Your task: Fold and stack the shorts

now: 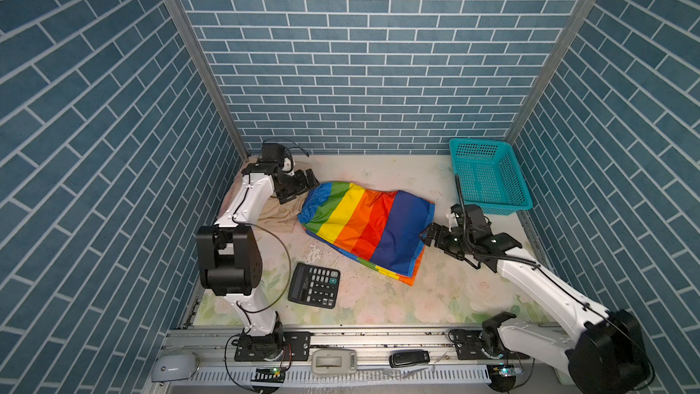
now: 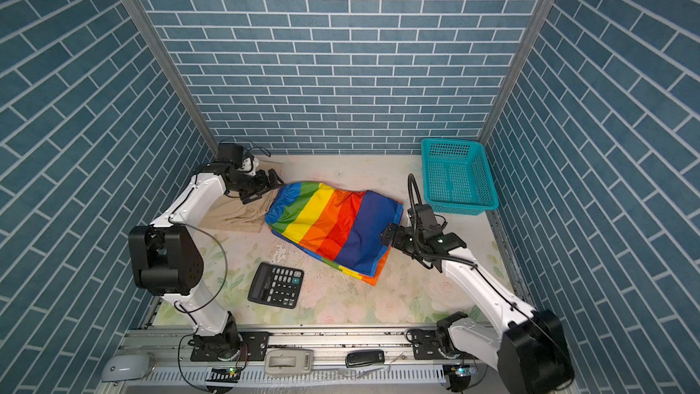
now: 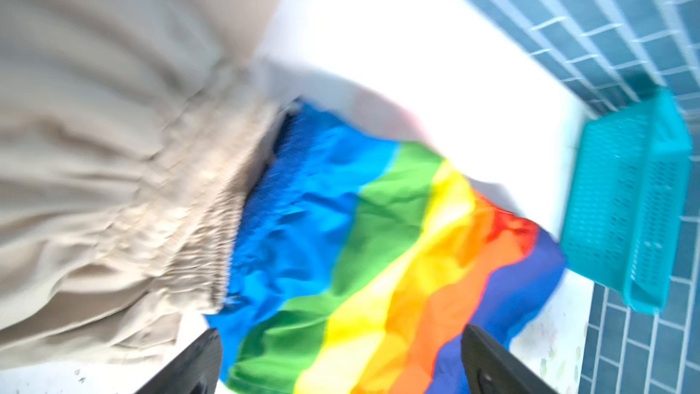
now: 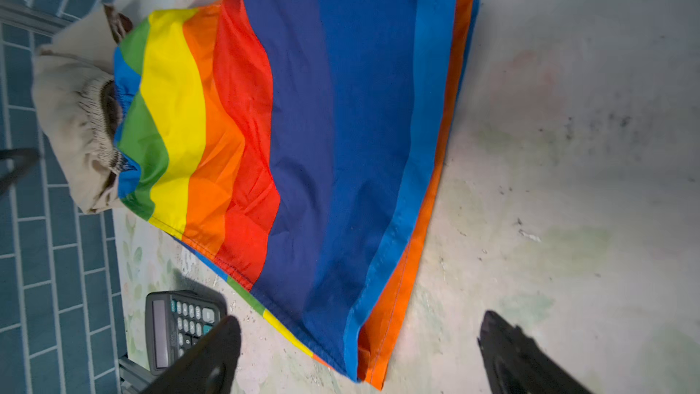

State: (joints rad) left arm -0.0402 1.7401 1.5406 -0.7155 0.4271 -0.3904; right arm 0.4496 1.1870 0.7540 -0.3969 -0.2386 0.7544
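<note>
I should straighten the blue hem (image 1: 422, 250) with my right gripper and pull the waist clear with my left gripper, because the rainbow shorts lie at a slant with their waist (image 1: 302, 213) against the beige shorts.
The rainbow-striped shorts (image 1: 363, 229) (image 2: 333, 229) lie folded flat in the middle of the table, with a second layer showing under the near edge. Their waist end overlaps the crumpled beige shorts (image 1: 280, 214) (image 2: 235, 217) at the left. My left gripper (image 1: 308, 183) (image 2: 274, 180) hovers open at the rainbow waist end, and its wrist view shows the striped cloth (image 3: 360, 240) and the beige cloth (image 3: 113, 183) below wide-apart jaws. My right gripper (image 1: 426, 238) (image 2: 388, 234) stands open just off the blue hem end (image 4: 322, 126), holding nothing.
A teal mesh basket (image 1: 488, 176) (image 2: 458, 176) stands at the back right corner. A black calculator (image 1: 314, 289) (image 2: 276, 284) (image 4: 178, 327) lies near the front left, close to the shorts' near edge. The metal rail (image 1: 341, 339) runs along the table's front.
</note>
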